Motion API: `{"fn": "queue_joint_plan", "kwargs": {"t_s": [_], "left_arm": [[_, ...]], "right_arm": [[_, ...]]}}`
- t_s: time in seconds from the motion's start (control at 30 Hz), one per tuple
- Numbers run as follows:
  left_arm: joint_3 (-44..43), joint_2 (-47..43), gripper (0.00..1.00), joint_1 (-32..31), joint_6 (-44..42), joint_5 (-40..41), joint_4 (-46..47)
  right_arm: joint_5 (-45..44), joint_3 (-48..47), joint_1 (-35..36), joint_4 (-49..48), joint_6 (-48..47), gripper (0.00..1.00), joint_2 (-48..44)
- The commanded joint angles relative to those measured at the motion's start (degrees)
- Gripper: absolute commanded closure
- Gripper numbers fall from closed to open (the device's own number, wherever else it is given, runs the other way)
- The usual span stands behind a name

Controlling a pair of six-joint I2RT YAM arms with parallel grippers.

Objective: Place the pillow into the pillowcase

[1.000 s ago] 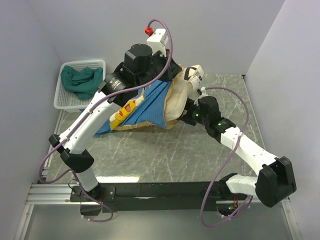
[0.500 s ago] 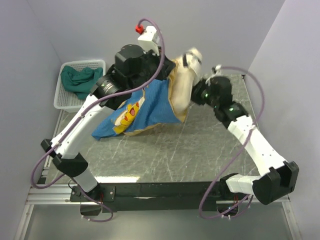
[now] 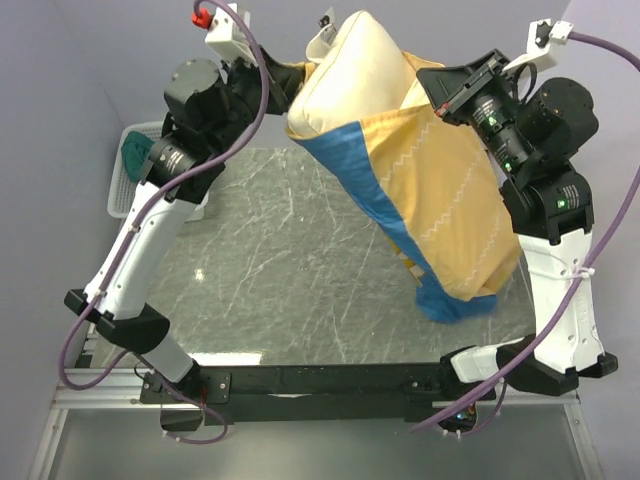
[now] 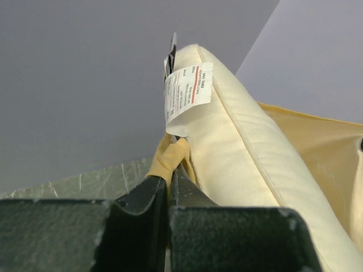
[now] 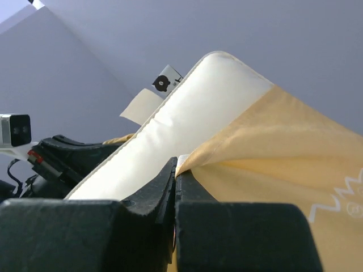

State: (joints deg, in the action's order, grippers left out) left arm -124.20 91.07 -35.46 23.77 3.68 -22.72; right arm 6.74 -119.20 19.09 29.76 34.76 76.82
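My right gripper is holding the pillowcase's rim while the pillow's label end (image 3: 358,50) sticks up above the pillowcase's opening. It should keep hold of the pillowcase's rim and swing back toward the basket (image 3: 135,170) to sink the pillow first.
Both arms are raised high over the table, with the pillowcase (image 3: 450,200) strung between them. It hangs down to the right, showing mustard yellow with a blue band. The cream pillow (image 3: 350,70) sticks out of its top opening, and the lower part of the pillow is hidden inside. My left gripper (image 3: 288,88) is shut on the case's yellow edge (image 4: 169,161), right beside the pillow (image 4: 255,158) and its white label (image 4: 187,90). On the opposite edge of the opening, my right gripper (image 3: 440,95) is shut on the pillowcase (image 5: 283,153), against the pillow (image 5: 187,119).
A white basket (image 3: 122,190) with a green cloth (image 3: 132,152) stands at the table's back left, partly behind the left arm. The grey marbled table top (image 3: 290,280) lies below the hanging case. Walls close in at the back and on both sides.
The right gripper has shut on the pillowcase edge. Both arms have lifted the case and pillow off the table, and the bundle has swung from back centre to hang at the right.
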Motion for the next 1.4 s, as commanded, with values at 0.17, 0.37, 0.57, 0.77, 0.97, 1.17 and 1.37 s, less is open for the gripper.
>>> {"fn": "queue_joint_plan", "kwargs": {"t_s": [0.17, 0.37, 0.57, 0.77, 0.97, 1.17, 1.37], "left_arm": [[-7.81, 1.22, 0.92, 3.73, 4.35, -11.06, 14.54], [-6.67, 2.27, 0.93, 3.82, 3.22, -10.54, 13.76], [-5.87, 3.15, 0.94, 4.70, 2.43, -9.49, 13.32], [-4.30, 2.62, 0.94, 6.72, 3.03, -7.37, 14.63], [-9.39, 2.02, 0.94, 9.71, 4.09, -7.11, 15.59], [-10.89, 0.16, 0.92, 12.87, 5.23, -6.49, 20.08], [-2.04, 1.83, 0.93, 14.46, 9.53, -9.91, 22.28]], "right_arm": [[4.86, -5.94, 1.21, -1.20, -0.39, 1.00, 8.78], [4.24, -7.71, 2.09, -2.07, -0.57, 1.00, 9.84], [3.46, -14.48, 2.00, 0.92, -1.71, 1.00, 12.57], [3.54, -18.07, 1.91, -1.02, -1.10, 1.00, 10.98], [2.04, -15.23, 0.25, 0.75, -2.86, 1.00, 11.69], [2.57, -11.92, -0.28, -0.67, -2.86, 1.00, 10.46], [2.05, -19.92, -0.37, -0.40, -2.33, 1.00, 9.76]]}}
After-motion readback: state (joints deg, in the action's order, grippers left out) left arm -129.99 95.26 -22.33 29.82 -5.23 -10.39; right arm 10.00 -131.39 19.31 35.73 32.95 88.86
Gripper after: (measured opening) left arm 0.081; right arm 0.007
